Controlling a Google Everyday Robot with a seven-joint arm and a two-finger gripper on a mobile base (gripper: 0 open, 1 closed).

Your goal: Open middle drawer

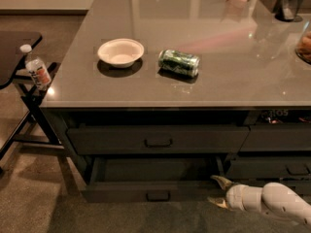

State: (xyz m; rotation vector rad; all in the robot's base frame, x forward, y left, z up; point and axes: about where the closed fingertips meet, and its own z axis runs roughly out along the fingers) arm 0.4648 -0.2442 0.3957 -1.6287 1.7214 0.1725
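My gripper's spread fingers are touching the front corner of the middle drawer [152, 172], which is only partway open. So I should catch the front's end [209, 190] and pull further.
The middle drawer [121, 192] is the wide dark grey one below the upper front. It stands pulled out, and its plain dark inside [155, 170] shows. Its small black loop handle [158, 195] is at the centre of the front. My gripper [218, 192] is low at the right end of that drawer's front, touching its corner. Its two pale fingers [221, 181] are spread open and hold nothing. The white arm [272, 203] comes in from the lower right.
The upper drawer front [97, 140] with its handle [158, 142] is closed above. Narrower drawers [286, 169] are at the right. On the countertop [218, 42] lie a white bowl [120, 51] and a green can [179, 62]. A bottle [36, 69] stands on a dark stand at left.
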